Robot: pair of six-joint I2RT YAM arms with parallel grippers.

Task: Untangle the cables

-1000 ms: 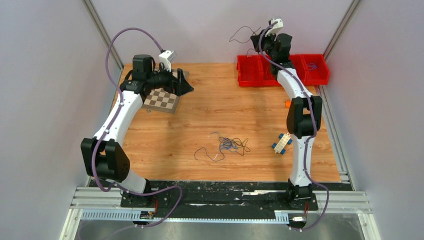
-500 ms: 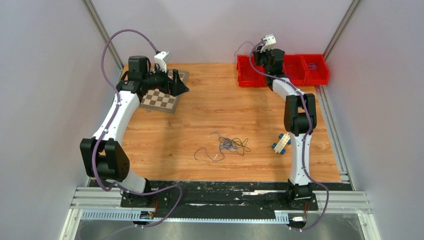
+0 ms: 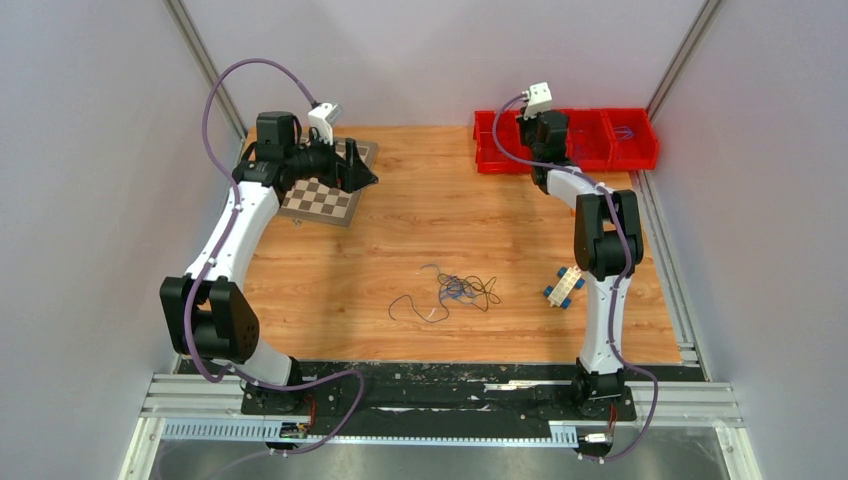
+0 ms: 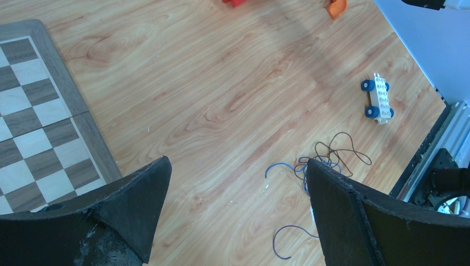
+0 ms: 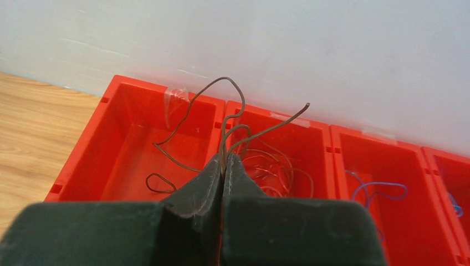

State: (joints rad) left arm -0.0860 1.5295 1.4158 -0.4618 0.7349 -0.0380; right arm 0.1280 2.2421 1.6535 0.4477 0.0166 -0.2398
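The brown cable is hanging partly over the bin of red cables (image 5: 284,160), so next my right gripper goes across to the empty bin (image 5: 138,152) before it opens.
A tangle of thin blue and dark brown cables (image 3: 462,291) lies on the wooden table near its front middle, also in the left wrist view (image 4: 330,158). A loose dark cable (image 3: 405,308) curls just left of it. My right gripper (image 5: 224,160) is shut on a brown cable (image 5: 220,105), whose loops hang over the leftmost of the red bins (image 5: 133,94) at the back right (image 3: 497,160). The neighbouring bin holds red cables (image 5: 271,166), the one after it a blue cable (image 5: 382,191). My left gripper (image 4: 238,162) hangs open and empty above the table by the chessboard.
A chessboard (image 3: 325,200) lies at the back left under my left arm. A white toy car with blue wheels (image 3: 565,287) sits right of the tangle. A small orange object (image 4: 336,6) lies near the bins. Grey walls enclose the table.
My right gripper has come down and frontward over the red bins with the brown cable. The left arm shifted slightly left, then stayed still. The tangle has not moved.
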